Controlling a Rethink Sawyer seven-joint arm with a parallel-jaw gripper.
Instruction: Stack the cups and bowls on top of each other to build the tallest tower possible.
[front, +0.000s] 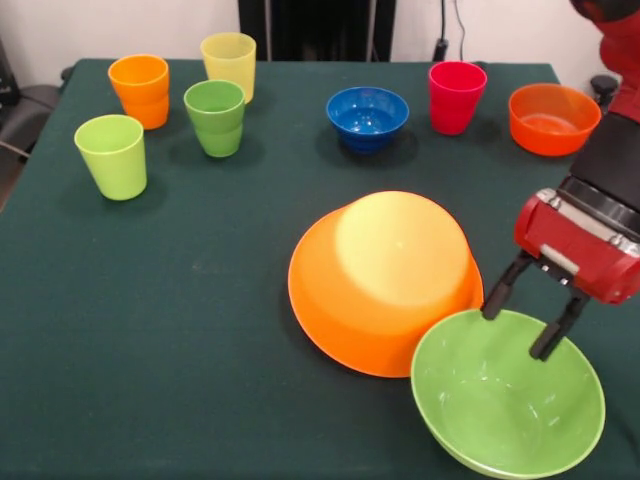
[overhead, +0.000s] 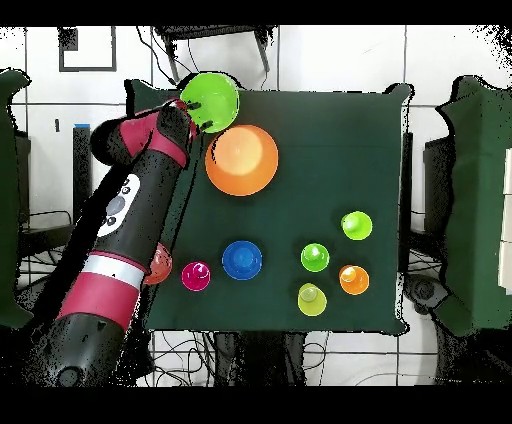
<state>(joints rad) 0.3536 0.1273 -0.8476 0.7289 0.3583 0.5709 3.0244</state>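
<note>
The light green bowl's rim (front: 428, 342) crowds against the very large orange bowl (front: 385, 285), so I expect the orange bowl to shift slightly when I tip the green bowl.
A very large orange bowl (front: 380, 280) (overhead: 242, 159) lies upside down mid-table. Beside it stands an upright light green bowl (front: 508, 400) (overhead: 211, 98) at the table's corner. My gripper (front: 515, 333) (overhead: 190, 108) is open over the green bowl's rim, one finger at the rim and the other inside. Elsewhere stand a blue bowl (front: 367, 117), a red-orange bowl (front: 553, 118), and orange (front: 140, 90), pale yellow (front: 229, 63), green (front: 215, 117), lime green (front: 111, 155) and red-pink (front: 456, 96) cups. Every piece stands singly; no tower shows.
The dark green table (front: 180, 330) ends close to the green bowl. In the overhead view my arm (overhead: 125, 210) crosses the table's left edge and partly covers the red-orange bowl (overhead: 160, 266).
</note>
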